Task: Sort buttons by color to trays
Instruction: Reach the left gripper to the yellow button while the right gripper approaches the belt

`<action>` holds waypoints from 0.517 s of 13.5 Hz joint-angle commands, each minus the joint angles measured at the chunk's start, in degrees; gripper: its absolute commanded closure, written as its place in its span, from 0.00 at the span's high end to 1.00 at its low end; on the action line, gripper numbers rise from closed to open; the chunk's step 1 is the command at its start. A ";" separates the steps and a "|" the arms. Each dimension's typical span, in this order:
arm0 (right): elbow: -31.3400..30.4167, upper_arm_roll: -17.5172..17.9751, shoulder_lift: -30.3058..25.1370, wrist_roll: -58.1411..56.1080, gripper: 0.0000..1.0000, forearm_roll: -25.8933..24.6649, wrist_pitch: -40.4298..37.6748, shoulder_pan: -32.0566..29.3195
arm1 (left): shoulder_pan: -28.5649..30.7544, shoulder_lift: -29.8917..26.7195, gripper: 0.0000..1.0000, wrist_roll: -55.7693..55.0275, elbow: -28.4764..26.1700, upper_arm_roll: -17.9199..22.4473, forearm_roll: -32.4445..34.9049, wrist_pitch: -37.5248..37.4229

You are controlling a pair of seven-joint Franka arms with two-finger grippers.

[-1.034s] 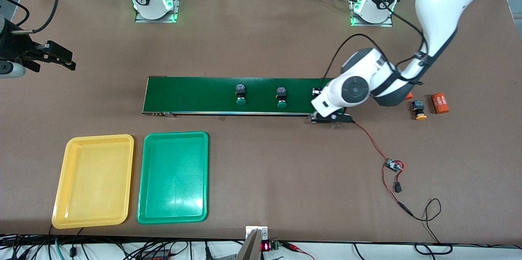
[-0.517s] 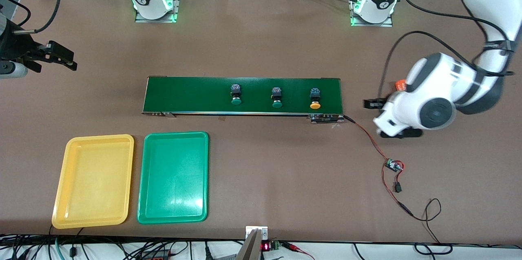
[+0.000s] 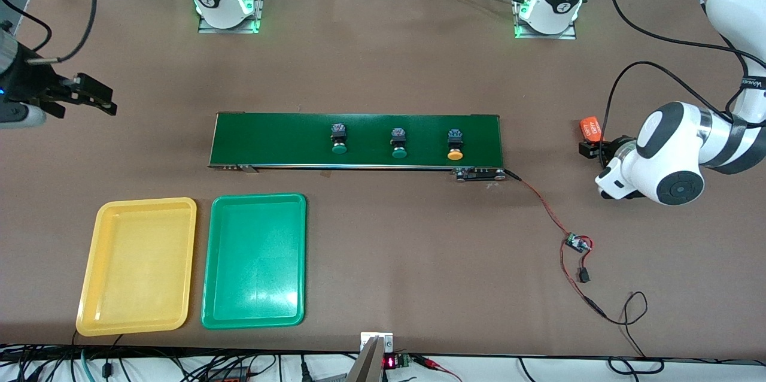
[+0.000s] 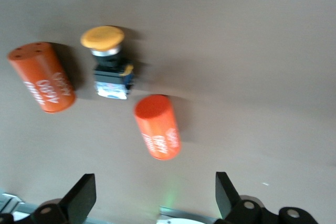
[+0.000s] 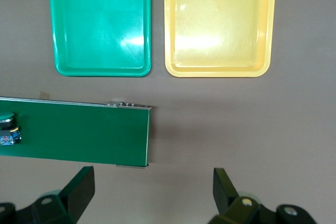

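Note:
My right gripper will have the yellow button (image 4: 111, 62) between the orange cylinders riding toward it when I load the button, as buttons stand spaced (image 3: 398, 142) along the belt.
Three buttons ride the dark-green belt (image 3: 359, 139): a green button (image 3: 339, 141), a second green button (image 3: 399, 145) and a yellow button (image 3: 455, 147) nearest the left arm's end. Another yellow button (image 4: 108, 62) lies on the table between two orange cylinders, seen only in the left wrist view. My left gripper (image 3: 593, 167) (image 4: 152, 198) hangs open and empty over the table beside them. My right gripper (image 3: 112, 102) (image 5: 152, 192) waits open past the belt's other end. The yellow tray (image 3: 137, 265) and green tray (image 3: 254, 259) lie empty, nearer the front camera than the belt.
One orange cylinder (image 3: 591, 127) (image 4: 157, 127) shows beside the left gripper, the other orange cylinder (image 4: 42, 77) only in the left wrist view. A red-and-black wire with a small circuit board (image 3: 577, 243) trails from the belt's motor end toward the table's front edge.
The left gripper opened, left a yellow button on the belt and swung away toward the cylinders. All three buttons on the belt have drifted toward the right arm's end.

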 commanded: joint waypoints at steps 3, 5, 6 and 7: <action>0.76 0.57 5.35 0.59 1.00 -0.04 2.92 2.93 | 3.12 1.66 0.99 1.02 -1.66 0.16 6.80 7.11; 0.76 0.57 7.36 0.51 1.00 -0.03 3.27 6.34 | 6.01 1.85 0.97 1.19 -5.86 0.43 10.11 13.76; 0.76 0.57 7.73 0.68 1.00 -0.21 3.10 8.28 | 7.25 1.76 0.94 1.11 -7.80 0.43 11.45 16.76; 0.76 0.57 8.34 0.68 1.00 0.05 3.36 9.17 | 7.69 1.76 0.91 1.11 -8.86 0.43 11.46 18.35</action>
